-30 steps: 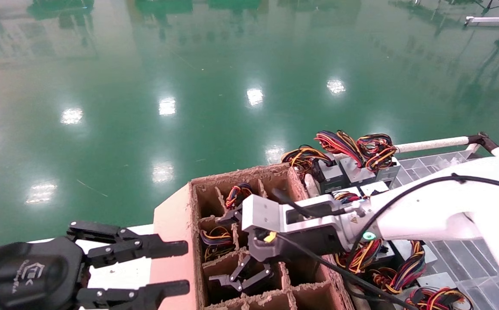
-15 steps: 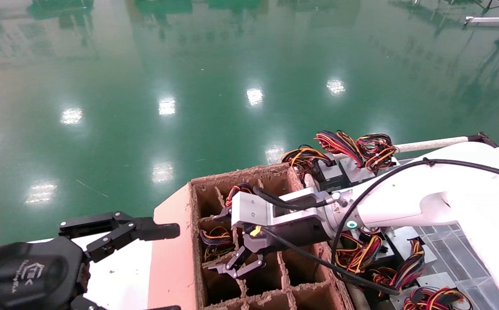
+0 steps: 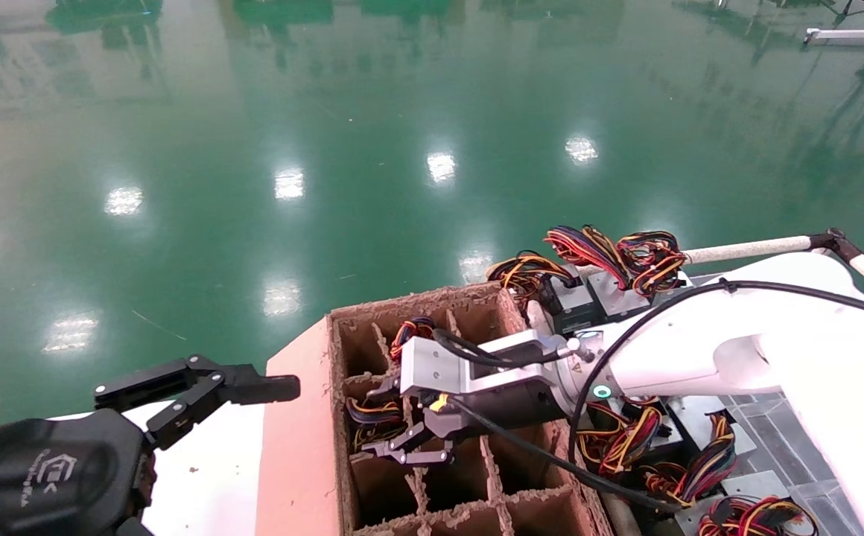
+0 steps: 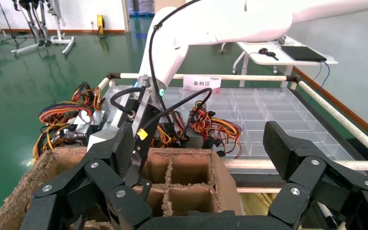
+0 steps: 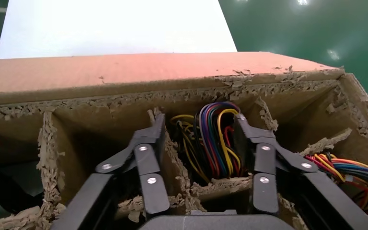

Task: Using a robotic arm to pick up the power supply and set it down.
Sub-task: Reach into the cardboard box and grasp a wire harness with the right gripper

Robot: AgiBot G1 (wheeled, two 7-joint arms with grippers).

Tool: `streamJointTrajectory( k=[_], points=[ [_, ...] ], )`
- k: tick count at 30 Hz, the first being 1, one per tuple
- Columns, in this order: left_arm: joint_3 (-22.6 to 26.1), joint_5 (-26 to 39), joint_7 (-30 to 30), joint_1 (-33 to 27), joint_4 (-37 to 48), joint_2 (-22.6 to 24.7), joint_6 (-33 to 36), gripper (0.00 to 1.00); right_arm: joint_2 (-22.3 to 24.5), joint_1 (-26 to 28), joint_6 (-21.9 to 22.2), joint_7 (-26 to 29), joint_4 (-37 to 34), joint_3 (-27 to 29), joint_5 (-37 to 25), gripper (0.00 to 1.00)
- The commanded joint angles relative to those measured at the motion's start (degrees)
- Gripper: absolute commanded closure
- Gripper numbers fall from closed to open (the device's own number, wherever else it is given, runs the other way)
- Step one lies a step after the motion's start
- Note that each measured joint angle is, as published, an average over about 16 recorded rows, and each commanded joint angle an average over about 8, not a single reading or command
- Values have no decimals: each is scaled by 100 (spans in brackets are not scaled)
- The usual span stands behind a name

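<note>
My gripper will lift the wire loop [image 5: 221, 110], and the hidden metal body will follow and hang beneath, because the coloured wires [image 5: 216, 152] run down into the cell.
The power supply shows only as a looped bundle of coloured wires [image 5: 215, 143] down in one cell of the cardboard divider box [image 3: 298, 447]; its metal body is hidden. In the head view the same bundle [image 3: 372, 412] lies in a left-hand cell. My right gripper [image 5: 199, 139] is open and reaches over the box, with one finger [image 5: 148, 143] on each side of the wire bundle, not closed on it. From the head view the right gripper [image 3: 408, 450] hangs low over the cell dividers. My left gripper [image 4: 201, 143] is open wide beside the box's left side, holding nothing.
More power supplies [image 3: 596, 298] with wire bundles lie on the clear gridded tray [image 3: 789, 439] to the right of the box, framed by a white rail [image 3: 752, 249]. Another wire bundle [image 3: 413, 327] sits in a far cell. Green floor lies beyond; a white tabletop [image 3: 208, 461] is at left.
My right gripper has moved left and farther across the box and tilted down around the wire bundle. The left gripper has opened wider so that only its upper finger shows in the head view.
</note>
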Motion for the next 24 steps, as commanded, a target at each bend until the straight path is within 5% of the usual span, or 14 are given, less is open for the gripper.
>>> streamJointTrajectory(
  k=[1, 24],
  points=[
    [0, 0, 0, 0, 0, 0, 0, 0, -5, -8, 18, -1, -8, -22, 8, 100],
    [3, -2, 1, -1, 0, -1, -1, 0, 3, -59, 278, 44, -15, -228, 211, 100]
  ],
)
